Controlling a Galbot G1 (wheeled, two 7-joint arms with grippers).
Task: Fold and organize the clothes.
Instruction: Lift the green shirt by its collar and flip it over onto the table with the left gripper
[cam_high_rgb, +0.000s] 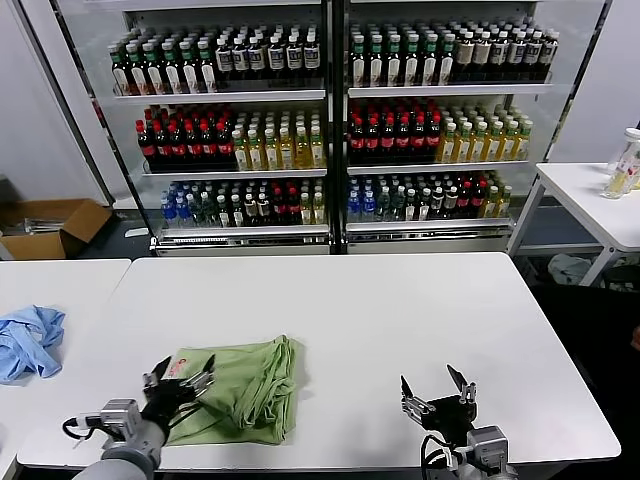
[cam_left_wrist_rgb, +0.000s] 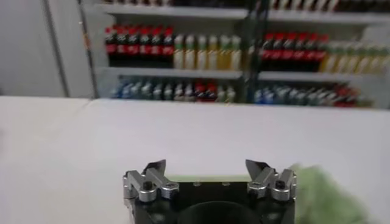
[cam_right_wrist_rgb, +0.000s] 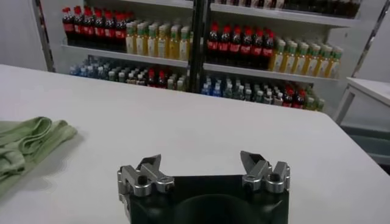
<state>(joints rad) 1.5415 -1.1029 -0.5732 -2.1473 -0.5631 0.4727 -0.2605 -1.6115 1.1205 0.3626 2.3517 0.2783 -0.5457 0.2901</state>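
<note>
My left gripper carries on going down to the folded light green shirt's printed edge (cam_high_rgb: 178, 367), which lies free by its open fingers, until it closes on that edge (cam_high_rgb: 177, 381).
The light green polo shirt (cam_high_rgb: 240, 390) lies folded into a compact bundle on the white table (cam_high_rgb: 380, 320), front left, its red-and-white chest print (cam_high_rgb: 176, 369) showing at the left corner. My left gripper (cam_high_rgb: 182, 373) is open and empty, right over the shirt's left corner. In the left wrist view the open gripper (cam_left_wrist_rgb: 205, 168) has bare table ahead and green fabric (cam_left_wrist_rgb: 326, 198) to one side. My right gripper (cam_high_rgb: 437, 385) is open and empty above bare table near the front edge. In the right wrist view, that gripper (cam_right_wrist_rgb: 201, 164) is well apart from the shirt (cam_right_wrist_rgb: 27, 146).
A light blue cloth (cam_high_rgb: 28, 340) lies on a second white table (cam_high_rgb: 60, 280) at the left. Shelves of bottles (cam_high_rgb: 330, 120) stand behind. A cardboard box (cam_high_rgb: 50, 225) sits on the floor at left, and another table (cam_high_rgb: 590, 195) stands at right.
</note>
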